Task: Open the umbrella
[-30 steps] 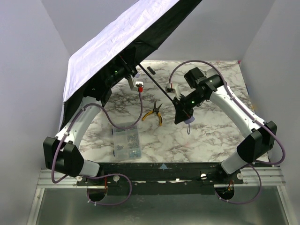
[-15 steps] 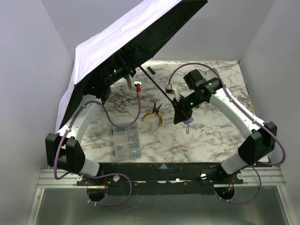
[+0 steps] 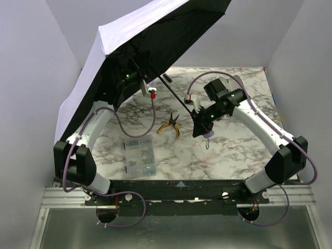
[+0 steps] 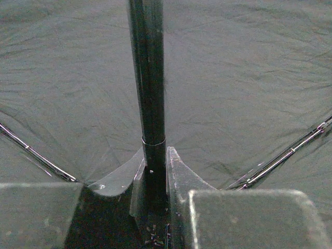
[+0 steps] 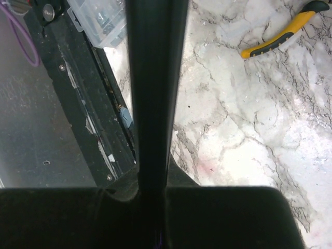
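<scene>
My left gripper should keep pushing toward the canopy's center [image 3: 133, 43] and then let go, as ribs are spread across the umbrella's open lining [image 4: 282, 157] and my right gripper is clamping the lower end of the umbrella's stem.
The umbrella [image 3: 119, 46] is open, its lavender-white canopy tilted steeply over the table's back left and its black lining [image 3: 176, 26] facing the table. Its thin black shaft [image 3: 174, 94] slants down to the right. My left gripper [image 3: 136, 78] is under the canopy, shut on the shaft [image 4: 148, 78]; in the left wrist view its fingers [image 4: 179, 176] clamp the shaft in front of the lining [image 4: 249, 78]. My right gripper [image 3: 199, 122] is shut on the shaft's lower end [image 5: 153, 78], with the small lavender handle [image 3: 208, 136] just below it.
Yellow-handled pliers [image 3: 170, 124] lie mid-table and show in the right wrist view [image 5: 282, 33]. A clear plastic parts box [image 3: 141, 155] sits near the front edge. A small black object [image 3: 167, 78] lies at the back. Canopy ribs [image 4: 285, 155] spread around the left gripper.
The canopy has swung steeper: its top edge rose and shifted right while its left edge dropped toward the left arm. The right gripper has stayed almost in place.
</scene>
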You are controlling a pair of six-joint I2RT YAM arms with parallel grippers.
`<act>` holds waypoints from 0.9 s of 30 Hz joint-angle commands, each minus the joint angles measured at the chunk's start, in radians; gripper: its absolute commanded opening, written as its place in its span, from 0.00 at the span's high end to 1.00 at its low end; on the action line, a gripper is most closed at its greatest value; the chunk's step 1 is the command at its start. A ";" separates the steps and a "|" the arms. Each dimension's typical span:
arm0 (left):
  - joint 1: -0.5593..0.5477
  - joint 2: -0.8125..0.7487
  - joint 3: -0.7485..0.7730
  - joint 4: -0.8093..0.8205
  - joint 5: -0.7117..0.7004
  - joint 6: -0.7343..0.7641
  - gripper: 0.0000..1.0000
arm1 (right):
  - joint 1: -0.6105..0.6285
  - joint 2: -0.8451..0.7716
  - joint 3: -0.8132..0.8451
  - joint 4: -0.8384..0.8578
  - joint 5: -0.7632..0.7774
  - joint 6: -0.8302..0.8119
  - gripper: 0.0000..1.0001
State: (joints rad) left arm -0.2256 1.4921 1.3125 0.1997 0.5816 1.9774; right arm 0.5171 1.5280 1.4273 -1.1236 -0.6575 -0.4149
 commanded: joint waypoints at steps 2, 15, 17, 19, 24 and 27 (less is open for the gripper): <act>0.203 0.040 0.124 0.191 -0.429 0.012 0.82 | 0.004 -0.096 -0.080 -0.296 0.054 -0.149 1.00; 0.253 0.088 0.214 0.181 -0.449 0.021 0.82 | 0.004 -0.122 -0.153 -0.295 0.071 -0.164 1.00; 0.260 0.095 0.227 0.182 -0.455 0.021 0.82 | 0.003 -0.123 -0.165 -0.295 0.074 -0.164 1.00; 0.268 0.105 0.242 0.183 -0.463 0.019 0.82 | 0.004 -0.127 -0.175 -0.296 0.077 -0.166 1.00; 0.288 0.127 0.278 0.188 -0.481 0.017 0.82 | 0.004 -0.136 -0.203 -0.295 0.082 -0.168 1.00; 0.304 0.142 0.303 0.188 -0.490 0.013 0.82 | 0.004 -0.139 -0.218 -0.296 0.085 -0.167 1.00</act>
State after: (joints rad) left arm -0.2123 1.6070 1.4750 0.1230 0.6609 2.0022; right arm 0.5091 1.4715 1.3128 -0.9764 -0.6075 -0.3656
